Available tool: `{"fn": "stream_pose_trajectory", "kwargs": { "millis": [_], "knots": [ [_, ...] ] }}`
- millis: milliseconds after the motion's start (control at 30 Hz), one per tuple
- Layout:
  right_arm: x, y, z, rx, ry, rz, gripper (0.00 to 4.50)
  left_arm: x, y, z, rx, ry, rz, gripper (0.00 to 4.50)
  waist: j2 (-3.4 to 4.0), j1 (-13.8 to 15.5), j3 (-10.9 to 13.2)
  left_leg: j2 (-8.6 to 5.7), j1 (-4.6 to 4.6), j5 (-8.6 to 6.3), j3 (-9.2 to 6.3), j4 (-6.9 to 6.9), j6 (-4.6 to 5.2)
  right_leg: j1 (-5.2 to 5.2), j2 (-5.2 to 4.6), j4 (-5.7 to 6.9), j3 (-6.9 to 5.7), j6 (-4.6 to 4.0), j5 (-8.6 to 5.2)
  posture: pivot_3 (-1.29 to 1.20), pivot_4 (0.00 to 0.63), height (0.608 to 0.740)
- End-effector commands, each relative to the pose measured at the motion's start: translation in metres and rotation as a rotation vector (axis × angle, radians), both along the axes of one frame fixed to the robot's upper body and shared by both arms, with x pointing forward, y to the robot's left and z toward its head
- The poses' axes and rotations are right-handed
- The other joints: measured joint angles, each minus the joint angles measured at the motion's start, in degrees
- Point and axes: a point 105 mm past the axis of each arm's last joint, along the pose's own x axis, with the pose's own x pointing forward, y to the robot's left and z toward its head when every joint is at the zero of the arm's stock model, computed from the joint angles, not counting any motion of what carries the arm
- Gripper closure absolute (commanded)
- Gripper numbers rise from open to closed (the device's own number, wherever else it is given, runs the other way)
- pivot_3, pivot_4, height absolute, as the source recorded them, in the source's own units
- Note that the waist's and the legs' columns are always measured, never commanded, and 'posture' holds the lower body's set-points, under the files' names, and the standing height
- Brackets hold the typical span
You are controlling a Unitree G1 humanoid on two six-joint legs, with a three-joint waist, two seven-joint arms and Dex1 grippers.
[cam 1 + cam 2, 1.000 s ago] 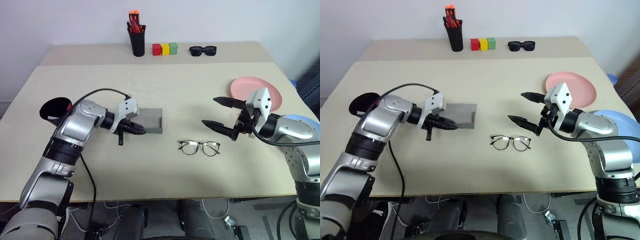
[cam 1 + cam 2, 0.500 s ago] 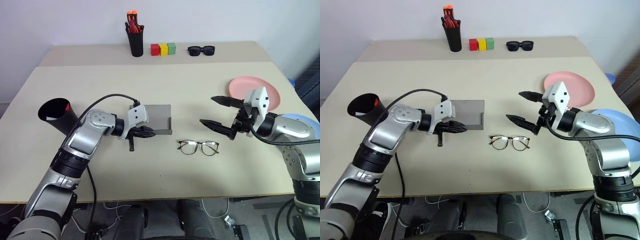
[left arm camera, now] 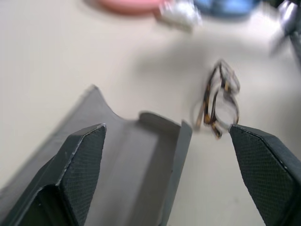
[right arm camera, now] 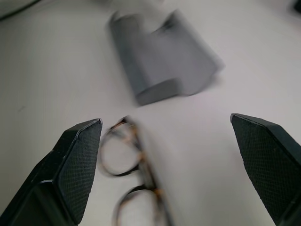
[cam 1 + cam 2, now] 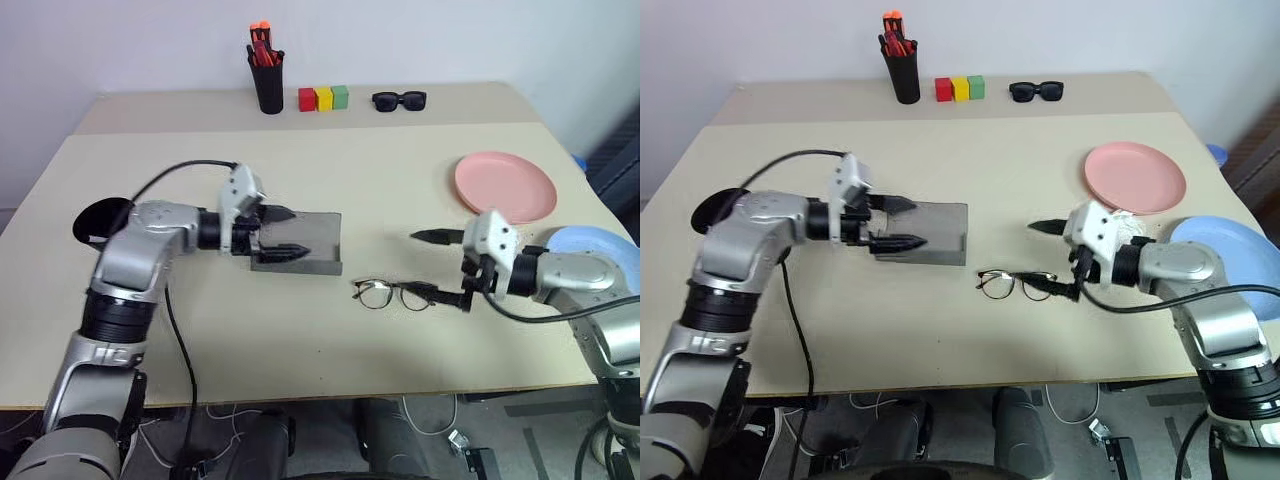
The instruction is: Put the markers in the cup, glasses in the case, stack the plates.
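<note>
The temples [image 4: 149, 174] are tucked in behind the glasses' rims. The glasses [image 5: 393, 295] will stay folded and fit in the grey case when I carry them there.
The grey case [image 5: 305, 245] lies open at the table's middle left. My left gripper [image 5: 284, 232] hovers open over its left end, with nothing between the fingers. The thin dark-framed glasses [image 5: 392, 293] lie folded on the table just right of the case, also in the right wrist view. My right gripper [image 5: 438, 266] is open and low at their right end, its lower fingertip right beside the frame. The pink plate [image 5: 505, 186] sits at the right, and the blue plate [image 5: 592, 243] is partly behind my right arm. The black cup [image 5: 97, 220] shows behind my left arm. The pens show in the pen holder at the back edge.
At the back edge stand a black pen holder [image 5: 268, 85] with red and orange pens, a row of red, yellow and green blocks [image 5: 323, 98], and black sunglasses [image 5: 398, 100]. A black cable loops over my left arm.
My left gripper has gone from shut to open and risen, and the case now lies open. My right gripper has come down to the right end of the glasses, still open.
</note>
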Motion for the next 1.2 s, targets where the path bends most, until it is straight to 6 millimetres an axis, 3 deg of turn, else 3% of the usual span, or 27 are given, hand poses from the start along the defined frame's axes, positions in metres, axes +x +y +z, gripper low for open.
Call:
{"fn": "stream_pose_trajectory", "kwargs": {
  "millis": [33, 300, 500, 667, 1000, 1100, 1200],
  "knots": [
    [0.008, 0.003, -0.010, -0.138, -0.062, -0.031, 0.00, -0.030, 0.014, 0.024, -0.103, -0.037, -0.082, 0.18, 0.00, 0.03, 0.00, 0.00, 0.00, 0.00, 0.01, 0.00, 0.00, 0.00, -0.01, -0.01, 0.01, 0.00, 0.00, 0.00, 0.150, 0.740],
    [0.011, 0.003, -0.025, -0.276, -0.043, -0.042, 0.00, -0.064, 0.043, 0.026, -0.162, -0.080, -0.072, 0.18, 0.00, 0.67, 0.00, -0.01, -0.04, 0.01, -0.02, 0.00, -0.03, 0.02, -0.04, -0.08, 0.00, -0.02, 0.00, 0.00, 0.150, 0.740],
    [0.015, -0.003, -0.028, -0.335, -0.047, -0.041, 0.00, -0.071, 0.049, 0.019, -0.139, -0.096, -0.058, 0.18, 0.01, 0.40, 0.00, -0.01, 0.00, 0.01, -0.01, -0.01, -0.02, 0.08, -0.03, -0.11, -0.01, -0.02, -0.01, 0.00, 0.150, 0.740],
    [0.016, -0.006, -0.031, -0.376, -0.057, -0.034, 2.17, -0.069, 0.047, 0.018, -0.135, -0.112, -0.052, 0.16, 0.01, 0.40, 0.00, 0.00, 0.01, 0.01, -0.01, -0.01, -0.02, 0.07, -0.02, -0.11, -0.01, -0.02, -0.01, 0.00, 0.150, 0.740],
    [0.013, -0.011, -0.039, -0.406, -0.035, -0.022, 2.17, -0.066, 0.049, 0.013, -0.128, -0.109, -0.046, 0.16, 0.01, 0.40, 0.00, 0.00, 0.00, 0.01, -0.01, -0.01, -0.02, 0.07, -0.02, -0.12, -0.01, -0.02, -0.01, 0.00, 0.150, 0.740],
    [0.013, -0.011, -0.038, -0.405, -0.041, -0.026, 3.00, -0.067, 0.048, 0.012, -0.132, -0.095, -0.052, 0.16, 0.01, 0.40, 0.00, 0.00, 0.00, 0.01, -0.01, -0.01, -0.02, 0.08, -0.02, -0.12, -0.01, -0.03, -0.01, 0.00, 0.150, 0.740],
    [0.013, -0.012, -0.039, -0.406, -0.041, -0.023, 4.47, -0.065, 0.049, 0.011, -0.135, -0.082, -0.044, 0.16, 0.01, 0.41, 0.00, 0.00, 0.01, 0.01, -0.01, -0.01, -0.02, 0.08, -0.02, -0.12, -0.01, -0.03, -0.01, 0.00, 0.150, 0.740]
  ]
}}
